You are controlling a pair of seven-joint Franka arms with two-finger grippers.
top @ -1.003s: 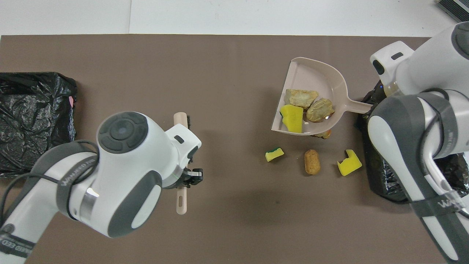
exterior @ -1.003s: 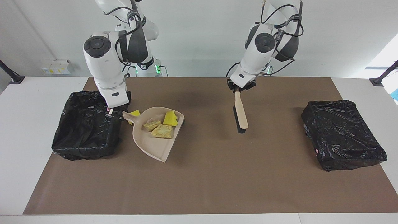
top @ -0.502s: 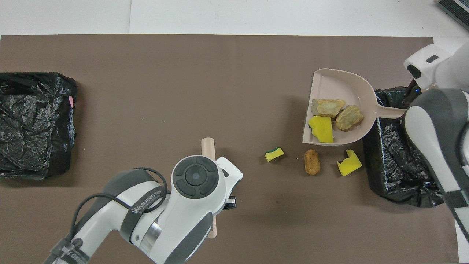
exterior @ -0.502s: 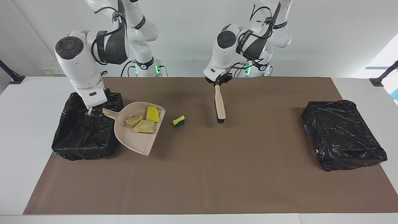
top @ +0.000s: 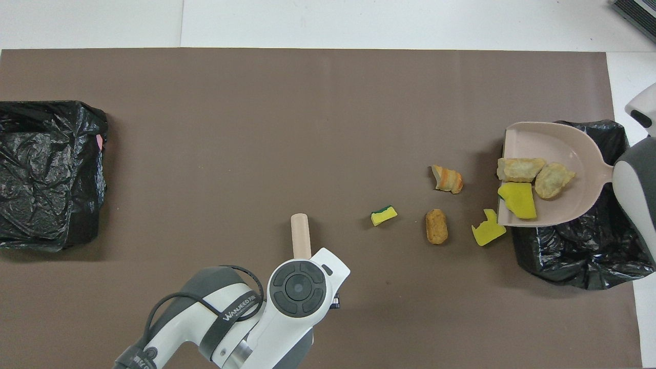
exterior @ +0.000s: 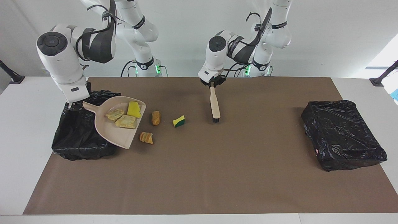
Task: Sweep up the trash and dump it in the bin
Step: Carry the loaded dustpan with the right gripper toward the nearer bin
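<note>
The dustpan's open edge [top: 506,146] sticks out past the bin's edge toward the mat, so my right gripper should pull the dustpan back and tip it inside the bin [top: 575,240].
My right gripper [exterior: 74,106] is shut on the handle of the beige dustpan [exterior: 116,132], held tilted over the edge of the black-lined bin [exterior: 79,140]. In the pan [top: 564,146] lie two tan chunks [top: 535,171] and a yellow sponge bit [top: 517,200]. On the mat lie an orange-brown crust [top: 447,179], a brown chunk [top: 436,226], a yellow-and-green sponge [top: 384,215] and a yellow sponge bit [top: 487,233]. My left gripper [exterior: 212,84] is shut on the beige brush [exterior: 215,104], bristles near the mat, beside the yellow-and-green sponge [exterior: 178,121].
A second black-lined bin [exterior: 343,133] stands at the left arm's end of the brown mat [exterior: 217,174]; it also shows in the overhead view [top: 48,174]. The bin under the pan shows in the overhead view [top: 579,251].
My right arm has carried the dustpan toward the bin at its end of the table, uncovering the orange-brown crust. My left arm has moved the brush toward the trash and nearer the robots.
</note>
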